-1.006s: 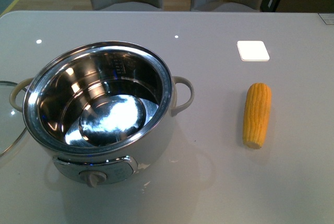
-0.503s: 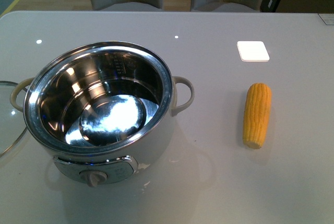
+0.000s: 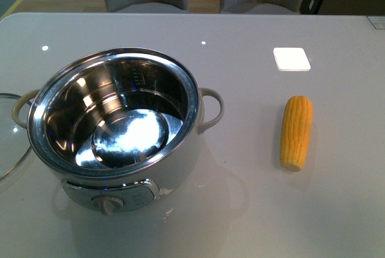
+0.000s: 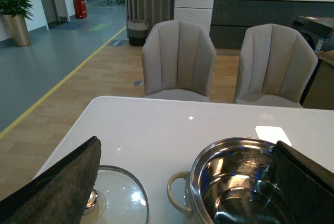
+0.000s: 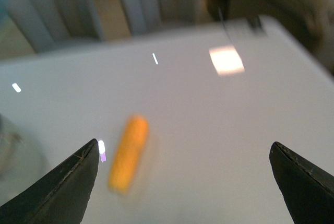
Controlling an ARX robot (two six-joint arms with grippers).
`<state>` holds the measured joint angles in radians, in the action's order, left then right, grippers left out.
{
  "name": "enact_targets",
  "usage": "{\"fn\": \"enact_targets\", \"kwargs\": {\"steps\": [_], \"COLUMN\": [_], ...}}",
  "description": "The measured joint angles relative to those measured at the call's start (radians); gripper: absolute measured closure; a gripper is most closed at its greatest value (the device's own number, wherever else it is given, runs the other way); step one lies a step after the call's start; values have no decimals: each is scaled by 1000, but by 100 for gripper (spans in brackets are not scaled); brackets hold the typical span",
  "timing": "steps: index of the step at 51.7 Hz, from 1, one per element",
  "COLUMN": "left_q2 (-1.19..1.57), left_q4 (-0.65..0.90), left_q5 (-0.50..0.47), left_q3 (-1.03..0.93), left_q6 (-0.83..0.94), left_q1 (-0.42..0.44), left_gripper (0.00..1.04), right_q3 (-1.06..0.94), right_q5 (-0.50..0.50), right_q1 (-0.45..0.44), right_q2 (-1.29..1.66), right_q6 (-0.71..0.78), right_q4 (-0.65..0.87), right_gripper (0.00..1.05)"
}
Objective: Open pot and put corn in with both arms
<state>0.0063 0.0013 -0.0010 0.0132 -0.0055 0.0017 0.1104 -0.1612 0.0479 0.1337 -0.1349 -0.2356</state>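
The corn (image 3: 296, 133) seems shorter than the pot's wide opening (image 3: 114, 112), so I expect it to fit completely inside, below the pot's rim, when I lower it in.
The pot (image 3: 114, 125) stands open on the white table at the left, steel interior empty, dial facing front. Its glass lid (image 3: 9, 135) lies flat on the table just left of it; the lid and its knob also show in the left wrist view (image 4: 112, 198). The corn (image 3: 296, 132) lies on the table to the right, lengthwise away from me. It shows blurred in the right wrist view (image 5: 129, 153). My left gripper (image 4: 188, 187) is open, held back short of the lid and the pot (image 4: 235, 182). My right gripper (image 5: 182, 182) is open and empty, held back well short of the corn. Neither arm shows in the front view.
A small white square reflection of a ceiling light shows behind the corn. Two grey chairs (image 4: 180, 59) stand at the table's far edge. The pot's right loop handle (image 3: 212, 109) sticks out toward the corn.
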Motion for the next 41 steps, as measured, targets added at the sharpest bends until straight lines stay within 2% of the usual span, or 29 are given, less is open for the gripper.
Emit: {"fn": "enact_targets", "kwargs": {"steps": [2, 5, 10, 15, 18, 28, 35, 41], "left_q2": [0, -1, -1, -1, -1, -1, -1, -1], "left_q4": [0, 0, 0, 0, 0, 0, 0, 0], "left_q5": [0, 1, 1, 1, 0, 1, 1, 1], "left_q3": [0, 0, 0, 0, 0, 0, 0, 0], "left_q6": [0, 0, 0, 0, 0, 0, 0, 0], "left_q1": [0, 0, 0, 0, 0, 0, 0, 0], "left_gripper": [7, 7, 7, 7, 7, 7, 7, 7], "right_q3": [34, 52, 51, 79, 110, 255, 340, 390], "right_q5": [-28, -13, 26, 70, 99, 101, 109, 72], "right_q1": [3, -3, -24, -33, -26, 5, 30, 70], "right_q2": [74, 184, 306, 489, 677, 1212, 1447, 1606], "right_q6": [-56, -144, -192, -207, -214, -198, -161, -131], "right_q4": [-89, -179, -131, 28, 177, 490, 578, 622], "right_gripper": [9, 9, 9, 9, 9, 9, 9, 9]}}
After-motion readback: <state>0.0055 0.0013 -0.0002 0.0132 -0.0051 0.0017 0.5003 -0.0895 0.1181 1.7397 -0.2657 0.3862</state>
